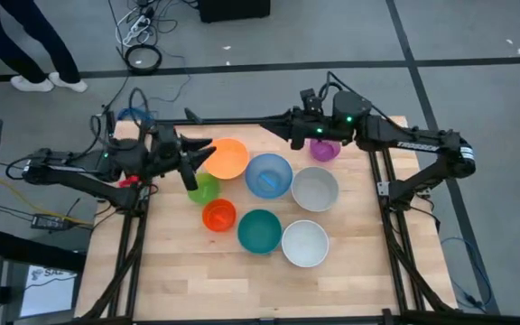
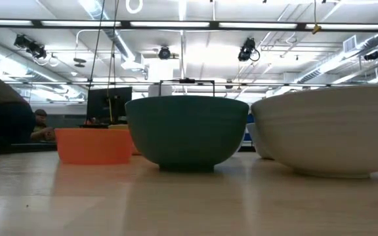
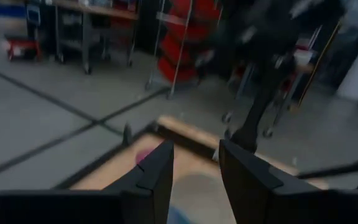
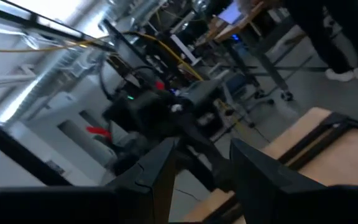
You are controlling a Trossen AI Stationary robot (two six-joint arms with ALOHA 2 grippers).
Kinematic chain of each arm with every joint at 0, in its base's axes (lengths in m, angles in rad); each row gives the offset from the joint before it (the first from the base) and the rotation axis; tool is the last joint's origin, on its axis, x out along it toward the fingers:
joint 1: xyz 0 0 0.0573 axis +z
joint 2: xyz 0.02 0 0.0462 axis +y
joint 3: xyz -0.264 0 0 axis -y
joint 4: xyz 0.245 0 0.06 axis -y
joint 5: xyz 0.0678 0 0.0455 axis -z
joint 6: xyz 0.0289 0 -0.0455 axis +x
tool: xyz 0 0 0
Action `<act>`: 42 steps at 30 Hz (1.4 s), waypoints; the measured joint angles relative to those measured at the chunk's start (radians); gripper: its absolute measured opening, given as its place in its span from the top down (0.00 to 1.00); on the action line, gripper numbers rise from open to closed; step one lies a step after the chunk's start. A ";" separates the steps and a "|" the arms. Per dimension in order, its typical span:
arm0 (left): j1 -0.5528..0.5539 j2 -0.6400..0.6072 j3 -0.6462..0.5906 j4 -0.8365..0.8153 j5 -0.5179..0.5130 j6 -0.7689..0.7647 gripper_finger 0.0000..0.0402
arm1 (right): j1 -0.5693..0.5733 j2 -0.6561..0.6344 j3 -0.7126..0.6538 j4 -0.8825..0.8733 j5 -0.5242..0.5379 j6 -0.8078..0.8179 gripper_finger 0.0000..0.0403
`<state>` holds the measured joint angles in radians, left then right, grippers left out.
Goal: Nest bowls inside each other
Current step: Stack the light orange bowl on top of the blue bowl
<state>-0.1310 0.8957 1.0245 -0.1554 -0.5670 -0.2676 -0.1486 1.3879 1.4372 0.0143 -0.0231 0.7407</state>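
Note:
I should move my left gripper outward and turn its fingers down over the orange bowl before lowering it to nest the bowls, because it now points level above the bowls.
Eight bowls stand apart, upright on their bases, on the wooden table. They are orange, blue, grey, white, teal, lime green, red-orange and small purple. My left gripper hovers open between the orange and lime green bowls, raised and pointing level across the table. My right gripper hovers open above the far edge, left of the purple bowl. Both wrist views show a bare gap between the fingers.
The low view shows the teal bowl, the white bowl and the red-orange bowl up close. A person's legs stand on the floor beyond the far left corner. Bare tabletop lies along the near edge.

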 joint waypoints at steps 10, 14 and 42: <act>0.000 0.001 0.000 0.045 -0.023 -0.063 0.66 | -0.003 0.053 -0.001 -0.002 -0.041 0.119 0.65; 0.000 0.009 0.001 -0.025 -0.097 -0.164 0.66 | -0.011 0.063 0.000 -0.017 -0.098 0.109 0.65; 0.340 0.505 0.618 -1.154 0.306 -0.157 0.72 | -0.278 0.143 0.403 -1.330 0.162 -0.111 0.70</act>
<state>0.2086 1.4008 1.6428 -1.3093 -0.2606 -0.4247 -0.4265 1.5314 1.8400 -1.3153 0.1391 0.6292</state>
